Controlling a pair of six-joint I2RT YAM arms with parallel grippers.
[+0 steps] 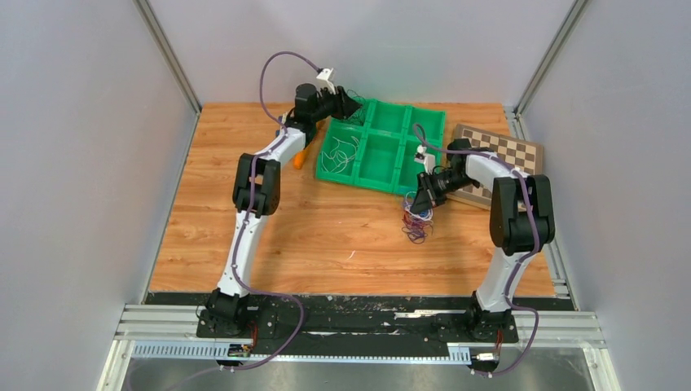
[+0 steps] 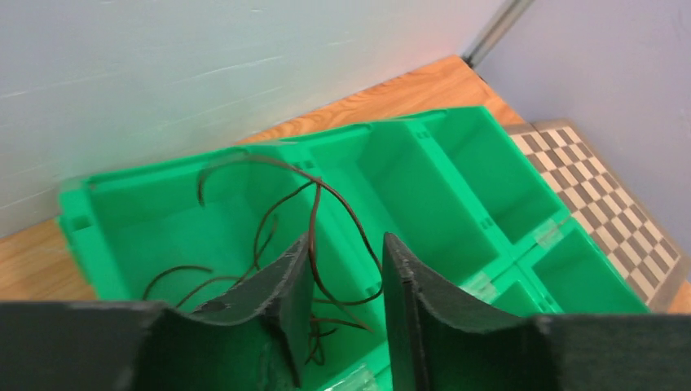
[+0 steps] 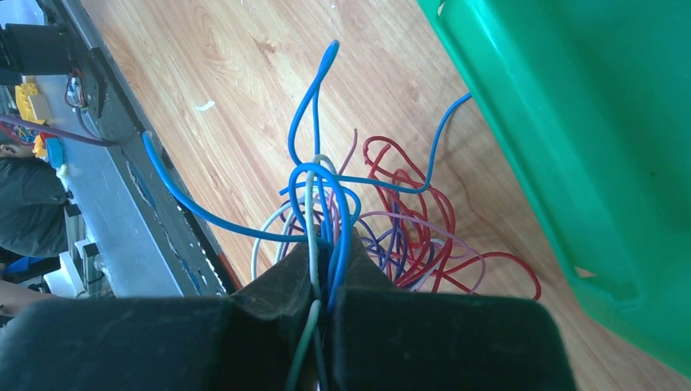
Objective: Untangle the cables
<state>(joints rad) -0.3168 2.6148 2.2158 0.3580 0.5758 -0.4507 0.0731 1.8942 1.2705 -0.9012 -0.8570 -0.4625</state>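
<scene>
My right gripper's blue and white cables (image 3: 322, 181) tangle with red and purple cables (image 3: 414, 232), so next my left gripper takes the blue and white cables while my right gripper pulls the other cables.
A tangled clump of thin cables (image 1: 415, 225) in blue, red, purple and white lies on the wooden table in front of the green bin. My right gripper (image 1: 422, 204) is right over it. In the right wrist view my right gripper (image 3: 330, 254) is shut on a few blue and pale strands of the clump (image 3: 391, 228), which rise between the jaws. My left gripper (image 1: 349, 103) hovers over the bin's far left compartment. In the left wrist view it (image 2: 346, 252) is open. A black wire (image 2: 314, 212) loops between the jaws, resting against the left finger (image 2: 281, 281).
The green bin (image 1: 403, 130) with several compartments stands at the back centre; pale loose wires (image 1: 342, 155) lie in its near left compartment. A chessboard (image 1: 509, 155) lies right of it. An orange object (image 1: 300, 159) sits left of the bin. The bin wall (image 3: 587, 122) is close to my right gripper.
</scene>
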